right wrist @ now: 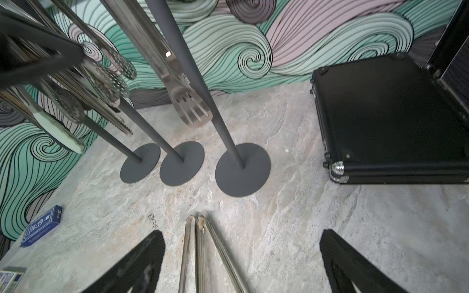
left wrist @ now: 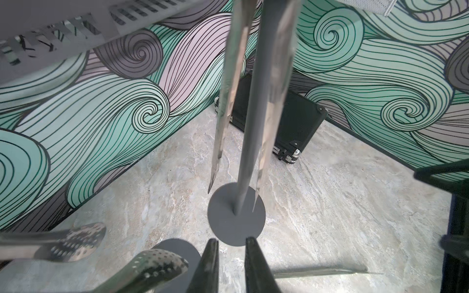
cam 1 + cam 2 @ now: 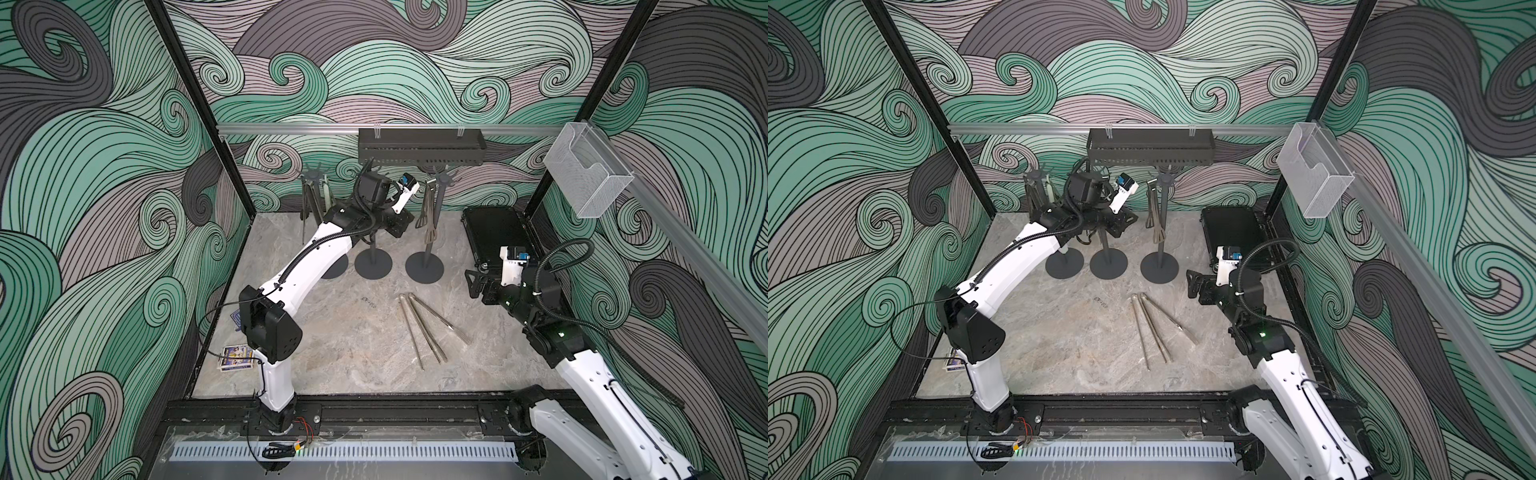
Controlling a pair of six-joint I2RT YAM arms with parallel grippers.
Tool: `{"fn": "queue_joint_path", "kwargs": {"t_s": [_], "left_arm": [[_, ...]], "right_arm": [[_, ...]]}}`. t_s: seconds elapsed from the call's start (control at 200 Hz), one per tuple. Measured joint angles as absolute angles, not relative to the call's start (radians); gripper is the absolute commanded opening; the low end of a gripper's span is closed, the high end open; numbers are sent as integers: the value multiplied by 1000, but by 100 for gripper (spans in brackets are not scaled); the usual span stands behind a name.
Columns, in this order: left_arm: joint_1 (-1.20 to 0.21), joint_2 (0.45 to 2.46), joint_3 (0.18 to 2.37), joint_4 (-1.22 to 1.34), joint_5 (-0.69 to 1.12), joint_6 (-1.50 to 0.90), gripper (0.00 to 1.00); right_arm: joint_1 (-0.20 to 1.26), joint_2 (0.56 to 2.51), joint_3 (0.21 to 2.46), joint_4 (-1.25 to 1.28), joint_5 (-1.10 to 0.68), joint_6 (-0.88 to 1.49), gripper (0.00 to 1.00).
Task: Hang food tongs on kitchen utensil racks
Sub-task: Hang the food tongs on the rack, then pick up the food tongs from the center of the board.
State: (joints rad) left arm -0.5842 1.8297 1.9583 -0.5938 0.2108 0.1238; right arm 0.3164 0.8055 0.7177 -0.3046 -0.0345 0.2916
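Observation:
The steel tongs nearest the black case fan clear of their neighbours. My right gripper keeps moving toward their tip until its fingers are on both sides of them.
Three dark grey kitchen utensil racks stand in a row at the back. Food tongs hang on them: slotted steel ones on the right rack, perforated ones further left, and a pale-green tipped pair on the left rack. Three slim steel tongs lie on the table. My right gripper hovers wide open over their hinged ends. My left gripper, between the middle and right racks, has its jaws a little apart with nothing between them.
A black case lies at the back right. A black perforated shelf hangs on the rail above the racks. A clear mesh box is on the right rail. Card boxes lie at the left edge.

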Motion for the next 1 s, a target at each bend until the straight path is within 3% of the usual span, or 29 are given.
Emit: {"fn": "queue_joint_path", "kwargs": {"t_s": [0.245, 0.54, 1.001], "left_arm": [[-585, 1689, 1872, -596, 184, 110, 21], [-585, 1441, 1643, -607, 146, 40, 24], [-585, 1166, 1479, -636, 120, -56, 25]], "right_arm": [[488, 945, 718, -508, -10, 349, 93], [514, 1193, 731, -561, 7, 348, 89], [524, 1411, 735, -477, 0, 322, 68]]}}
